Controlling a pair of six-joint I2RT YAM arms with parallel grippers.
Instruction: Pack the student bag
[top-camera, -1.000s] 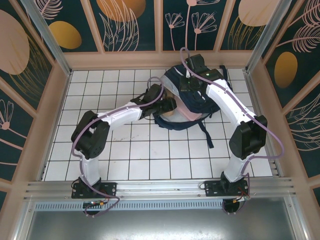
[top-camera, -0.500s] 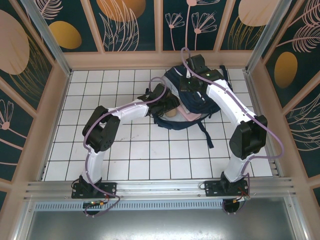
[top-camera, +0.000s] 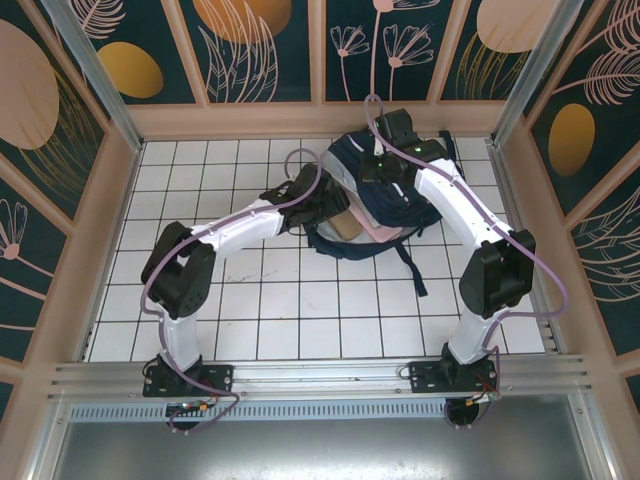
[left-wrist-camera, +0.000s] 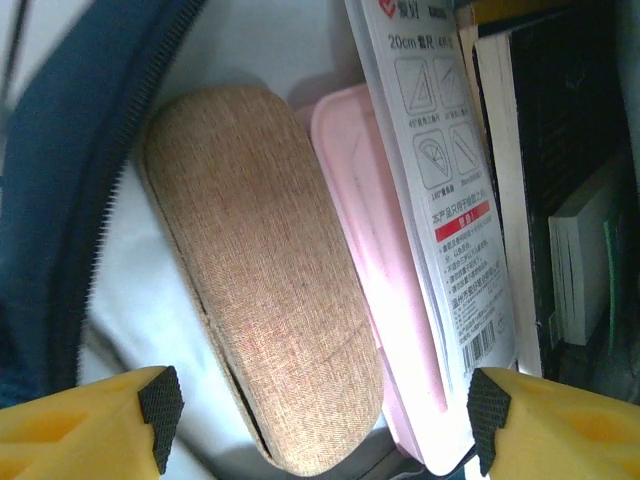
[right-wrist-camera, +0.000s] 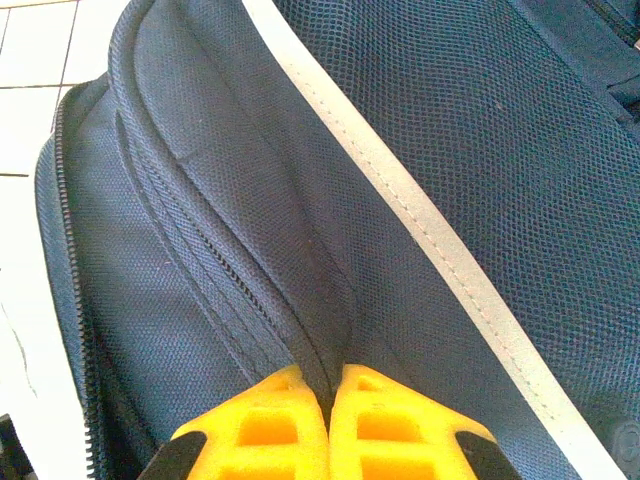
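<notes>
The student bag (top-camera: 392, 190) is lying loose on smooth tiles (top-camera: 318, 300). I expect the whole bag to slide and turn along when I pull on its zippered edge.
The student bag (top-camera: 385, 205), dark navy, lies at the far middle of the tiled table with its mouth open toward the left. My left gripper (top-camera: 320, 205) is at that mouth and stands open (left-wrist-camera: 325, 420). A tan fabric case (left-wrist-camera: 260, 290) lies inside the bag between its fingertips (left-wrist-camera: 160, 410), touching neither. Beside the case lie a pink case (left-wrist-camera: 375, 290), a packaged ruler set (left-wrist-camera: 440, 180) and books (left-wrist-camera: 560, 200). On top of the bag my right gripper (top-camera: 385, 165) is shut (right-wrist-camera: 328, 385) on a fold of the navy fabric (right-wrist-camera: 200, 250) near the white stripe (right-wrist-camera: 420, 220).
White tiled table (top-camera: 260, 300) with wooden walls (top-camera: 110, 200) on three sides. A bag strap (top-camera: 412, 265) trails toward the near side. The arm bases stand at the near rail (top-camera: 320, 375).
My left jaws have spread wider and the left gripper has drawn back slightly at the bag's mouth, its elbow swinging left. The tan case stays inside. The right arm has not moved.
</notes>
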